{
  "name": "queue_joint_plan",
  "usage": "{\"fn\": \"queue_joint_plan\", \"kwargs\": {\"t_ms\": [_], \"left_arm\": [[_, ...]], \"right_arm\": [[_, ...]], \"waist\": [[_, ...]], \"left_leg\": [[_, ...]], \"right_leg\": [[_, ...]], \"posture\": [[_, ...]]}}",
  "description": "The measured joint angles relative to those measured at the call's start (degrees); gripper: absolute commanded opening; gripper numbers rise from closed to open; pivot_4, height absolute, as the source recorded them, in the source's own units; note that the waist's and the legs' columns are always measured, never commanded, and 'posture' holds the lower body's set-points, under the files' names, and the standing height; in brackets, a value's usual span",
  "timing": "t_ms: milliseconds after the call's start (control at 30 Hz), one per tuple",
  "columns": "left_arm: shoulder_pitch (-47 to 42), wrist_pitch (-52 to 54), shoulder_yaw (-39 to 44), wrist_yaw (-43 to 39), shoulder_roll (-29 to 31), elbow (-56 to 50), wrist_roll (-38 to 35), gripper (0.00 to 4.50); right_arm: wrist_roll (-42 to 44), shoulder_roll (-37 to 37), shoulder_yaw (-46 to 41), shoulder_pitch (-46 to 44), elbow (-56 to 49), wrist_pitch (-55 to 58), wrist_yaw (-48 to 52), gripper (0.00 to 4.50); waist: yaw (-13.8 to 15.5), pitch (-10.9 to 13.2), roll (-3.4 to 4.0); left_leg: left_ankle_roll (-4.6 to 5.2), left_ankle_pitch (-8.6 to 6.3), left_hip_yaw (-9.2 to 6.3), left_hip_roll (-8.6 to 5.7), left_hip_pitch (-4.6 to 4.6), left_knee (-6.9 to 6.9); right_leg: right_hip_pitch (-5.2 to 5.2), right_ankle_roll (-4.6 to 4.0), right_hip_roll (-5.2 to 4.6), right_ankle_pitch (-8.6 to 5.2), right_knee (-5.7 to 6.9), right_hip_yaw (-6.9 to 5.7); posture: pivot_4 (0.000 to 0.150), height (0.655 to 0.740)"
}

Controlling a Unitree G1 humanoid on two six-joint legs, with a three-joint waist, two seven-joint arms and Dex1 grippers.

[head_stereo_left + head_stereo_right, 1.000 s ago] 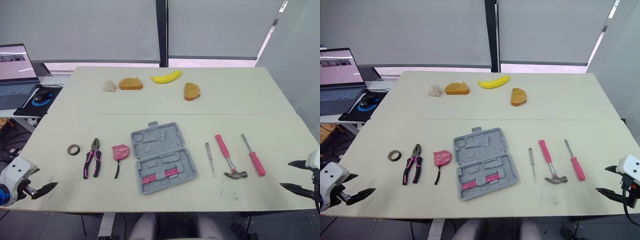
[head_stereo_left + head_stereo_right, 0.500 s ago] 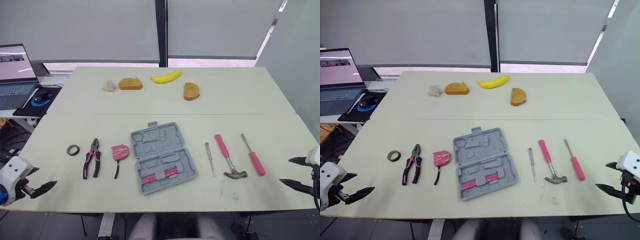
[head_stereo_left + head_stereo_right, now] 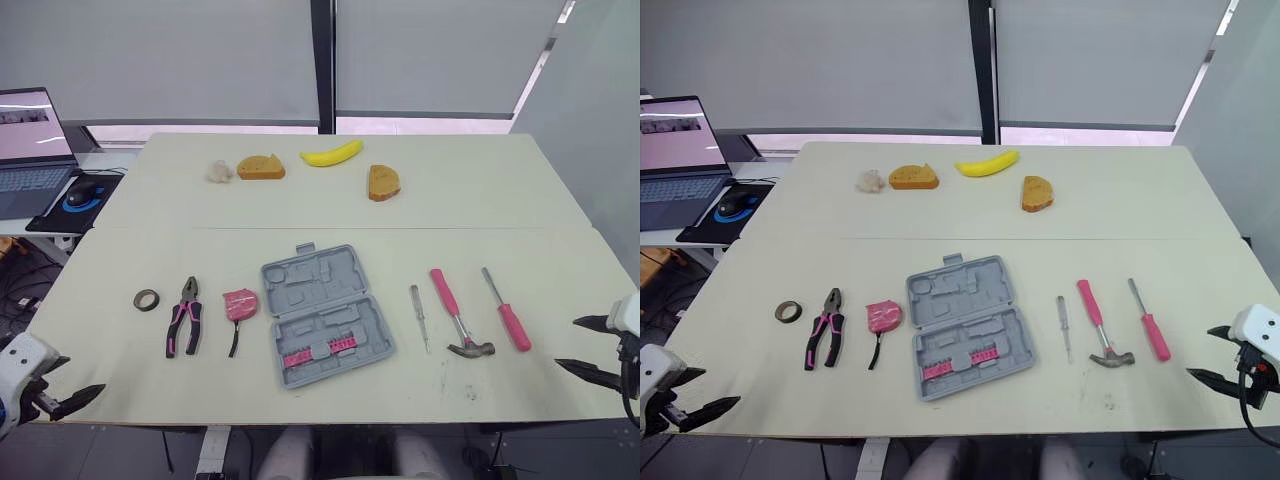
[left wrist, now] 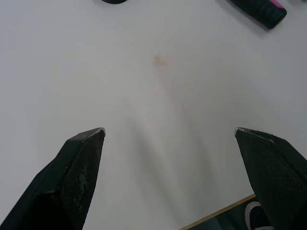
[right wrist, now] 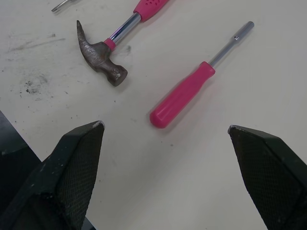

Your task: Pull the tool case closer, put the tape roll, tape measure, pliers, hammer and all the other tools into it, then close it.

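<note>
The tool case's far half has a round corner hollow [image 3: 276, 274]. The black tape roll [image 3: 146, 300] should come to rest flat there when I lower it.
The grey tool case [image 3: 325, 315] lies open at the table's middle, pink bits in its near half. Left of it lie the pink tape measure [image 3: 240, 303], the pliers [image 3: 185, 317] and the black tape roll [image 3: 147, 298]. On the case's right are a thin screwdriver [image 3: 418, 316], the pink-handled hammer [image 3: 455, 310] and a pink screwdriver [image 3: 507, 310]. My left gripper [image 3: 78, 376] hangs open at the near left table corner, over bare table [image 4: 163, 86]. My right gripper [image 3: 567, 342] is open at the near right edge, close to the pink screwdriver [image 5: 184, 96] and the hammer [image 5: 100, 64].
At the back of the table lie a banana [image 3: 332, 154], two bread pieces [image 3: 261, 167] [image 3: 383, 182] and a pale lump [image 3: 219, 171]. A laptop [image 3: 30, 140] and a mouse [image 3: 82, 193] sit on a side desk at the far left.
My left gripper has dropped back toward the table's near left corner. The right gripper has hardly shifted. The tools and the case lie as before.
</note>
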Motion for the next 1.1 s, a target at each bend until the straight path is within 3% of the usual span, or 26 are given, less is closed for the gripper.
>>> {"fn": "queue_joint_plan", "kwargs": {"t_ms": [200,233,300,467,700,867,1100], "left_arm": [[2.2,6.51,0.83,0.98,-3.09,-12.6,-3.05,4.5],[2.41,7.74,0.67,1.18,-3.85,-15.43,-3.64,4.32],[2.54,10.27,-1.05,1.33,-5.2,-22.58,-4.42,3.9],[1.2,17.0,-6.59,3.0,-8.27,-34.68,-5.31,2.3],[-7.37,20.08,-16.82,8.0,-13.15,-37.56,-1.62,0.0],[-12.34,20.36,-22.8,11.56,-17.0,-36.12,2.34,0.0],[-15.36,20.67,-25.92,14.31,-19.53,-32.71,5.57,0.0]], "right_arm": [[0.77,1.0,2.75,-4.81,-3.8,3.1,-2.75,4.4],[1.19,1.13,3.91,-6.51,-4.61,3.99,-2.91,4.46],[1.84,1.24,7.19,-10.64,-7.08,5.2,-3.13,4.08],[0.49,2.33,17.49,-21.8,-10.65,7.89,-5.49,2.61],[-6.45,11.24,35.15,-36.85,-9.68,11.19,-9.99,1.0],[-14.63,18.3,45.67,-44.81,-2.57,11.66,-13.43,0.03],[-19.36,26.41,51.65,-51.03,11.47,10.05,-14.28,0.01]], "waist": [[-0.09,0.01,0.03],[-0.09,0.02,0.04],[-0.08,0.03,0.05],[-0.04,0.05,0.06],[-0.09,0.05,0.06],[-0.16,0.06,0.06],[-0.33,0.05,0.07]], "left_leg": [[0.0,0.0,0.04,0.02,0.01,0.03],[0.0,0.0,0.05,0.02,0.01,0.05],[0.0,0.01,0.07,0.02,0.0,0.08],[-0.01,0.01,0.08,0.02,-0.02,0.06],[-0.02,0.02,0.04,0.02,-0.03,0.06],[-0.21,0.13,0.03,0.01,-0.03,0.08],[-0.42,0.25,-0.03,0.05,-0.02,0.06]], "right_leg": [[0.01,0.04,0.01,0.03,0.0,0.05],[0.01,0.06,0.01,0.05,0.0,0.07],[0.02,0.07,0.01,0.07,0.0,0.09],[-0.01,0.07,0.04,0.08,-0.01,0.08],[-0.03,0.08,0.14,0.19,0.01,0.1],[-0.06,0.11,0.19,0.23,0.04,0.15],[-0.1,0.08,0.3,0.24,0.09,0.15]], "posture": [[0.15,0.74],[0.15,0.74],[0.15,0.74],[0.15,0.74],[0.15,0.74],[0.15,0.74],[0.15,0.74]]}}
